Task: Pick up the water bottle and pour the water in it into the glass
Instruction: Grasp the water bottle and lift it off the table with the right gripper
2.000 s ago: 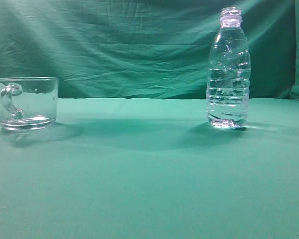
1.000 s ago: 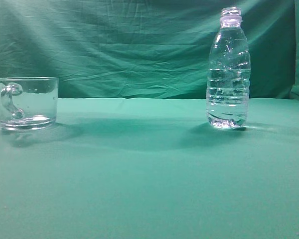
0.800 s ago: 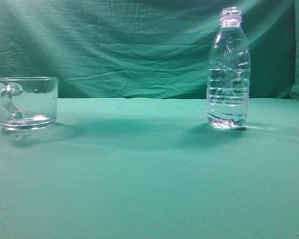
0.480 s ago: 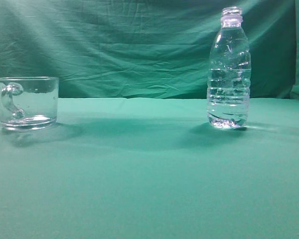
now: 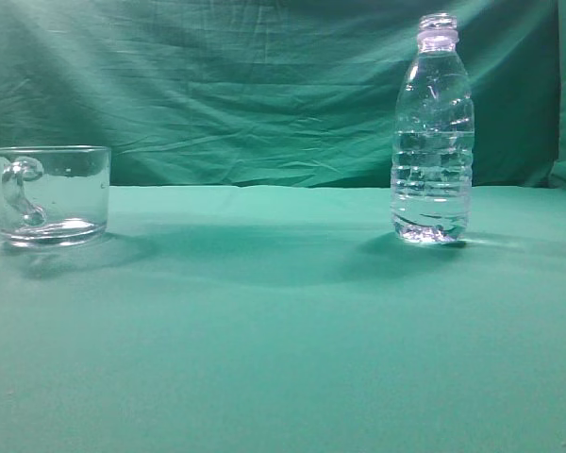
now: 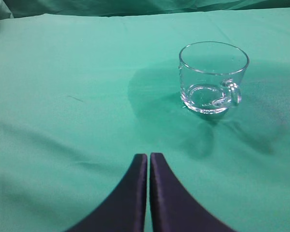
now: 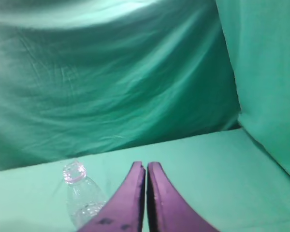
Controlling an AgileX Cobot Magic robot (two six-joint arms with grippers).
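Observation:
The uncapped water bottle [image 5: 435, 99] is upright and clear of the glass, so the robot's right gripper should now move down toward its ribbed middle [image 5: 433, 151] until the fingers close around it.
The water bottle [image 5: 432, 132] stands upright at the right of the green table, uncapped, with water [image 5: 431, 193] filling roughly its lower half. It also shows in the right wrist view [image 7: 82, 195], low and left of my right gripper [image 7: 145, 165], which is shut and empty above it. The glass [image 5: 49, 193], a clear mug with a curved handle, stands empty at the far left. In the left wrist view the glass [image 6: 212, 77] sits ahead and to the right of my left gripper [image 6: 148, 156], which is shut and empty. Neither gripper shows in the exterior view.
A green cloth covers the table [image 5: 283, 340] and hangs as a backdrop [image 5: 245, 85] behind it. A cloth-covered wall [image 7: 266, 72] rises at the right of the right wrist view.

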